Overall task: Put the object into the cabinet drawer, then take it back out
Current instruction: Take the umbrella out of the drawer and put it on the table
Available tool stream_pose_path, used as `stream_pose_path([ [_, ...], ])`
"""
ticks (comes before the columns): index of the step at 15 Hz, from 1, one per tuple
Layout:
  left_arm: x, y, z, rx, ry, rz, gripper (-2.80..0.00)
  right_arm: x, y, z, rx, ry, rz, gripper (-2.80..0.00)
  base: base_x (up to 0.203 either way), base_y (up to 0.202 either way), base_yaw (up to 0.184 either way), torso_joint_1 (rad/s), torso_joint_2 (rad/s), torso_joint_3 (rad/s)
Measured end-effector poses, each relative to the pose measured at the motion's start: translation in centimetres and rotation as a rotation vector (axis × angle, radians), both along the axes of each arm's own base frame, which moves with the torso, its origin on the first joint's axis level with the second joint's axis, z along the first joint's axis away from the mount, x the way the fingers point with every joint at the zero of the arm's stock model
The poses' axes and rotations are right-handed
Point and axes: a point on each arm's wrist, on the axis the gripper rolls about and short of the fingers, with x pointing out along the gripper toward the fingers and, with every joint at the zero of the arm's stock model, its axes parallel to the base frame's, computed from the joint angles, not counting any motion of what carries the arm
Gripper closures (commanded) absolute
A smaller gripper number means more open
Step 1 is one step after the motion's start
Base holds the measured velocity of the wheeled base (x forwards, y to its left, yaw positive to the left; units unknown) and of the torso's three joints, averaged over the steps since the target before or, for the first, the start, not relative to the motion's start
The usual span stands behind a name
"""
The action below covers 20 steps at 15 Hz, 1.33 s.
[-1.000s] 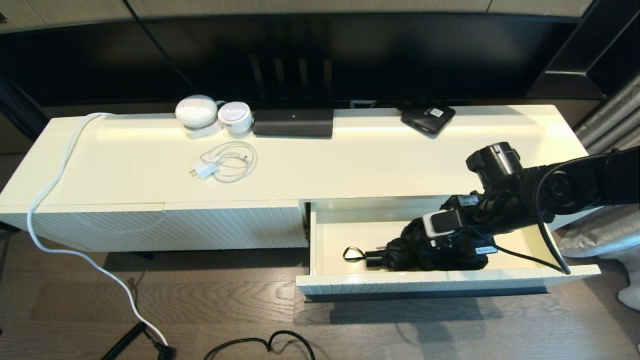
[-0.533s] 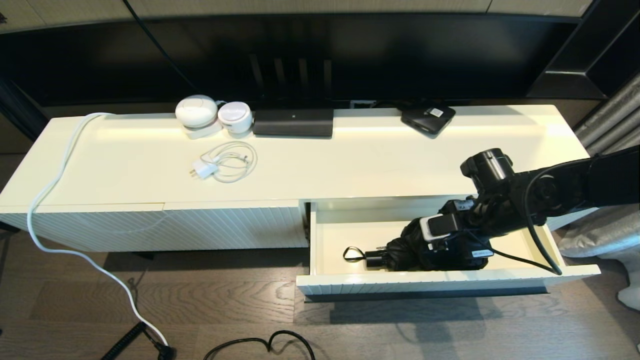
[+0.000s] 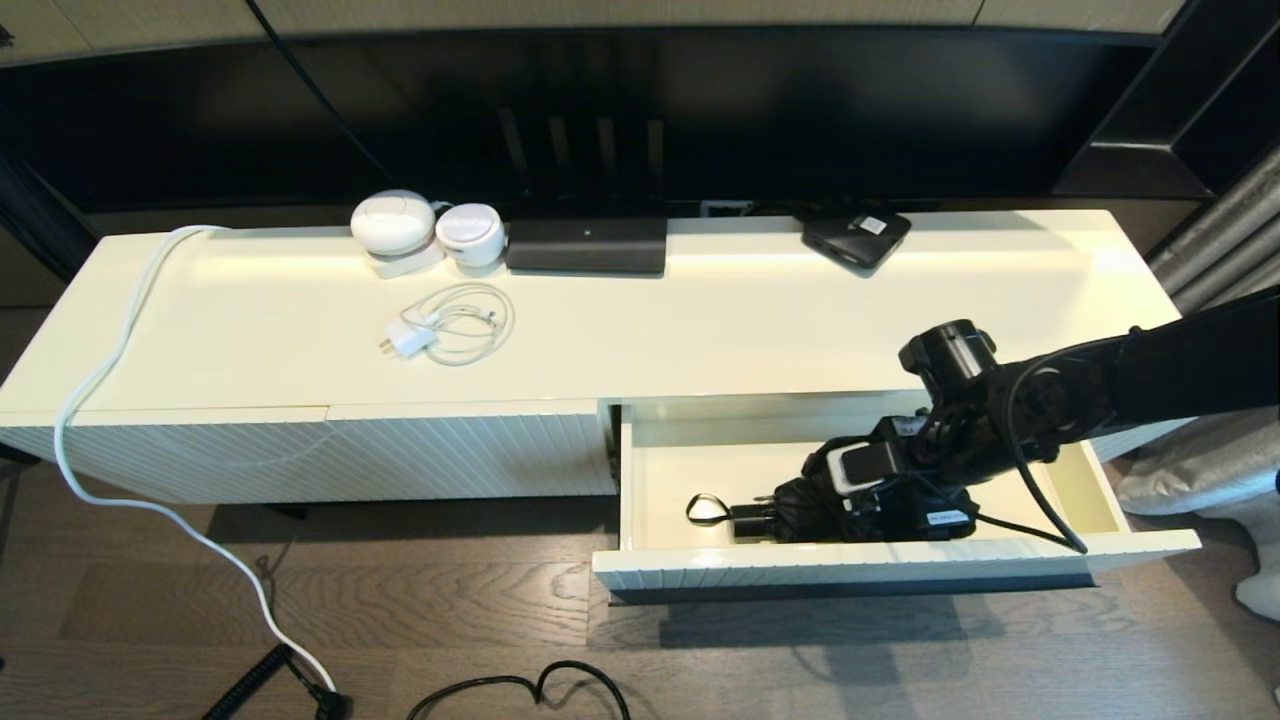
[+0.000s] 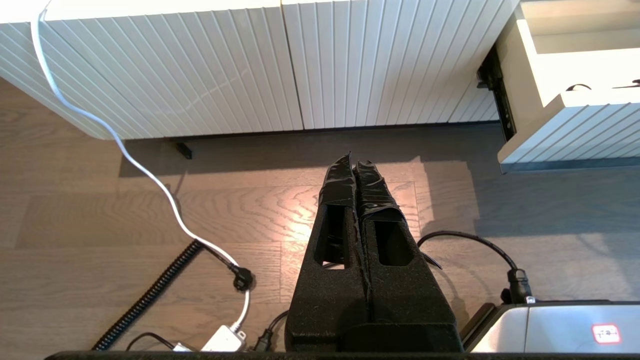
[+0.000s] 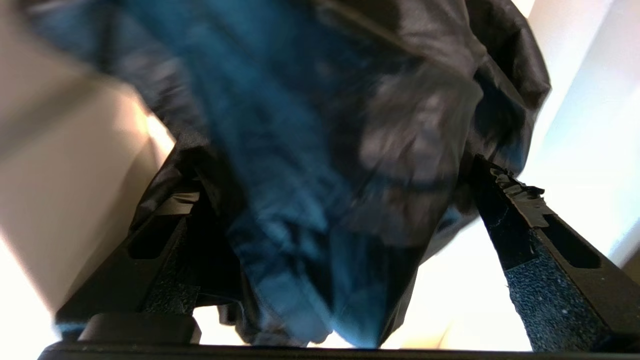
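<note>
I expect the black folding umbrella (image 3: 797,509) to get squeezed thin in my right gripper and trail flaps when I lift it, because the fabric bulges in loose folds (image 5: 414,120).
The black folding umbrella (image 3: 800,505) lies inside the pulled-out cream drawer (image 3: 850,568), its short handle and wrist loop (image 3: 706,509) pointing left. My right gripper (image 3: 858,505) is down in the drawer over the bunched fabric. In the right wrist view the umbrella (image 5: 350,125) fills the space between the fingers of the right gripper (image 5: 332,167), which stand wide apart, open, on either side of it, with the glossy drawer floor (image 5: 575,100) behind. My left gripper (image 4: 354,165) hangs shut and empty over the wooden floor, left of the drawer's ribbed front (image 4: 565,135).
On the cabinet top lie a white charger with coiled cable (image 3: 445,330), two white round devices (image 3: 392,222), a black box (image 3: 586,245) and a flat black box with a sticker (image 3: 856,235). A white cord (image 3: 100,380) runs down to the floor. A closed ribbed panel (image 3: 330,455) is to the left.
My right arm has sunk lower and slid left into the drawer, bringing the gripper down around the umbrella. The umbrella's handle and loop have stayed in place.
</note>
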Motion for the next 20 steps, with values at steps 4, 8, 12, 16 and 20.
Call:
stream_pose_path([
  [4, 0.0, 0.0, 0.0, 0.000, 0.000, -0.001, 0.00, 0.6, 0.1, -1.1, -0.005, 0.020, 0.000, -2.80, 0.000, 0.000, 0.000, 0.000, 0.00, 0.000],
  [8, 0.0, 0.0, 0.0, 0.000, 0.000, 0.000, 0.00, 0.8, 0.2, -1.9, -0.009, 0.039, -0.001, 0.00, 0.000, 0.000, 0.000, 0.000, 0.00, 0.000],
  [12, 0.0, 0.0, 0.0, 0.000, 0.000, 0.000, 0.00, 0.9, 0.5, -2.3, 0.000, 0.044, -0.009, 0.00, 0.000, 0.000, 0.000, 0.000, 0.00, 0.000],
  [16, 0.0, 0.0, 0.0, 0.000, 0.000, 0.000, 0.00, 0.5, 0.4, -1.8, 0.003, 0.038, -0.010, 0.00, 0.000, 0.000, 0.000, 0.000, 0.00, 0.000],
  [20, 0.0, 0.0, 0.0, 0.000, 0.000, 0.000, 0.00, -0.1, 0.3, -0.6, 0.008, 0.012, -0.009, 0.00, 0.000, 0.000, 0.000, 0.000, 0.00, 0.000],
])
